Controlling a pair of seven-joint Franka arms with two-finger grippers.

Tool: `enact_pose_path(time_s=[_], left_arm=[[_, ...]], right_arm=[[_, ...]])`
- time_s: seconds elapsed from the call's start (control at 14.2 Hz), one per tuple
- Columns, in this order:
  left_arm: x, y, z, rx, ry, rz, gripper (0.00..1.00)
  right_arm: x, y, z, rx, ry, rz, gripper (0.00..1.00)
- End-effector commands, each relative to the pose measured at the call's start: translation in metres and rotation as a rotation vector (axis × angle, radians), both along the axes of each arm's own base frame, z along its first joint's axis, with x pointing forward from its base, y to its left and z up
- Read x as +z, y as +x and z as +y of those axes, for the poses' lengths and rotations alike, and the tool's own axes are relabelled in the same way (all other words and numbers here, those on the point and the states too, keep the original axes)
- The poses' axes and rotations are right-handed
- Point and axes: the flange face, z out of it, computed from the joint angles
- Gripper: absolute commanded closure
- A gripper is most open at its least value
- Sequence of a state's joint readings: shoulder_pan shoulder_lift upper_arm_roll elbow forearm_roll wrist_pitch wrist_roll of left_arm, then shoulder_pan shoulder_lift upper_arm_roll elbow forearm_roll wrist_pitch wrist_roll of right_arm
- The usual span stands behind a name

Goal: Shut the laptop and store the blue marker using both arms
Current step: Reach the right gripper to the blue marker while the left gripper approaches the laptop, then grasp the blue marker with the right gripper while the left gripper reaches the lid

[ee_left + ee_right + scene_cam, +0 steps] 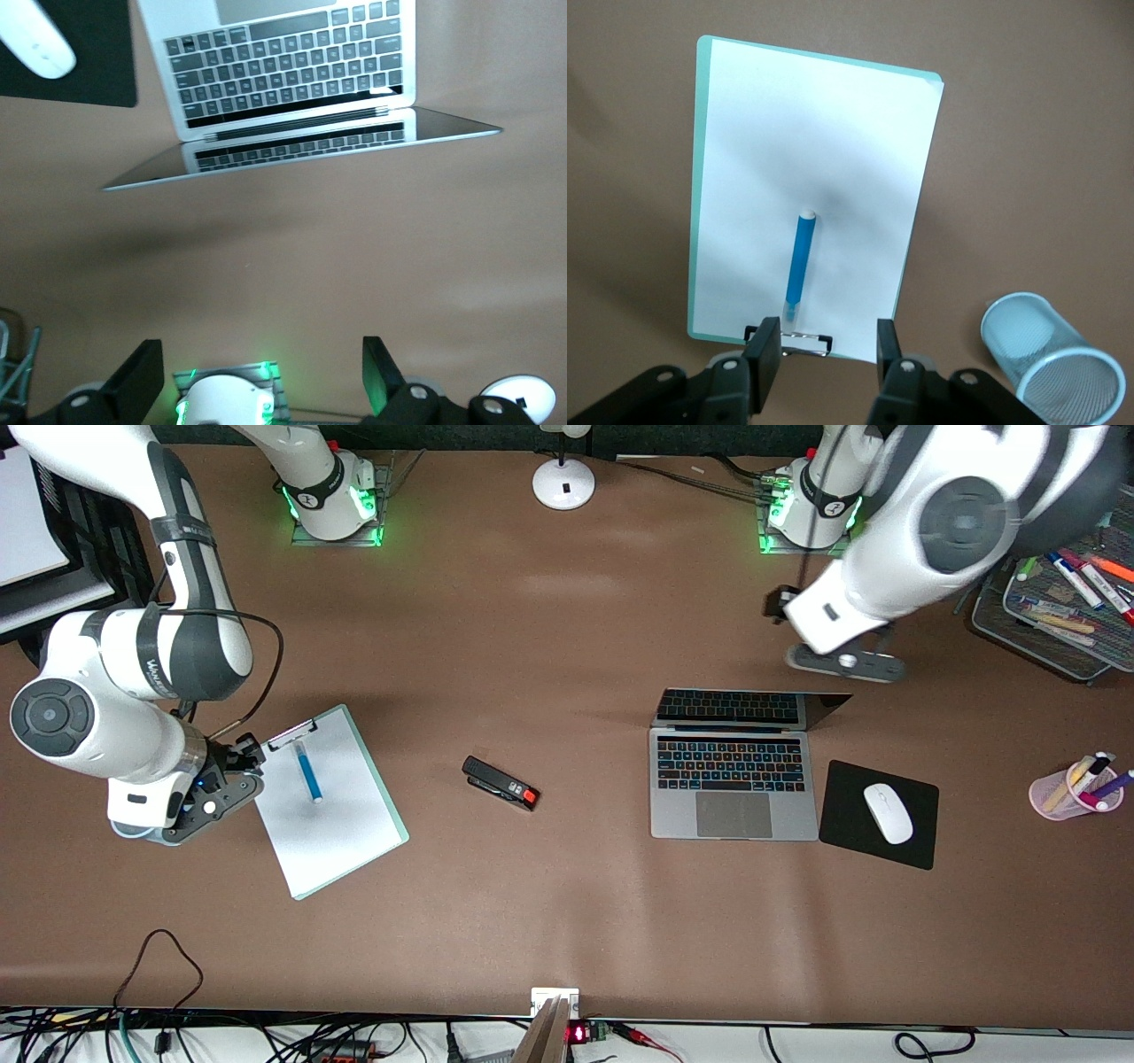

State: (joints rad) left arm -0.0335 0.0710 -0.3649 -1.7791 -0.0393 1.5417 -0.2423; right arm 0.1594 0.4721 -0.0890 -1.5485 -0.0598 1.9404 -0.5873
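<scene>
A hinge [729,730] runs behind the keyboard, so the laptop's lid [749,707] should swing flat over the keyboard when the robot pushes it, while the laptop's base stays in place.
The laptop [733,779] stands open on the table toward the left arm's end, its lid [753,707] tilted back; it also shows in the left wrist view [283,62]. The blue marker [308,772] lies on a white-paper clipboard [332,824] toward the right arm's end, and shows in the right wrist view [799,261]. My right gripper [244,760] is open and empty over the table, just off the clipboard's clip end [824,354]. My left gripper [780,607] is open and empty above the bare table beside the laptop's lid [259,376].
A black-and-red stapler [500,782] lies mid-table. A white mouse [888,812] sits on a black pad [850,841] beside the laptop. A pink cup of pens [1074,788] and a mesh tray of markers [1054,615] stand at the left arm's end. A mesh cup [1050,359] is near my right gripper.
</scene>
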Motion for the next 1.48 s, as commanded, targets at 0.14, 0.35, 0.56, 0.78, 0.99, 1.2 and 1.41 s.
enact_pose_path(time_s=[0.14, 0.35, 0.56, 0.78, 0.99, 1.2, 1.41], left_arm=[[-0.043, -0.046, -0.003, -0.004, 0.012, -0.095, 0.06], [-0.05, -0.056, 0.001, -0.004, 0.027, -0.086, 0.46], [-0.051, -0.053, 0.004, -0.002, 0.025, -0.081, 0.88], [-0.057, -0.051, 0.005, 0.01, 0.028, -0.066, 1.0], [-0.083, -0.042, 0.01, 0.024, 0.019, -0.022, 1.0], [-0.104, -0.027, 0.013, 0.081, -0.05, -0.032, 1.0], [-0.122, -0.014, 0.01, 0.09, -0.079, -0.063, 1.0]], right_arm=[[-0.031, 0.008, 0.002, 0.018, -0.001, 0.001, 0.46], [-0.057, 0.011, 0.008, 0.014, -0.003, 0.004, 0.5], [-0.088, 0.017, 0.007, 0.0, -0.002, -0.007, 0.52], [-0.107, 0.011, 0.012, -0.06, 0.049, 0.024, 0.54], [-0.133, 0.003, 0.012, -0.093, 0.052, 0.003, 0.54], [-0.153, -0.006, 0.013, -0.098, 0.054, -0.027, 0.57], [-0.161, -0.011, 0.014, -0.124, 0.05, -0.015, 0.59]])
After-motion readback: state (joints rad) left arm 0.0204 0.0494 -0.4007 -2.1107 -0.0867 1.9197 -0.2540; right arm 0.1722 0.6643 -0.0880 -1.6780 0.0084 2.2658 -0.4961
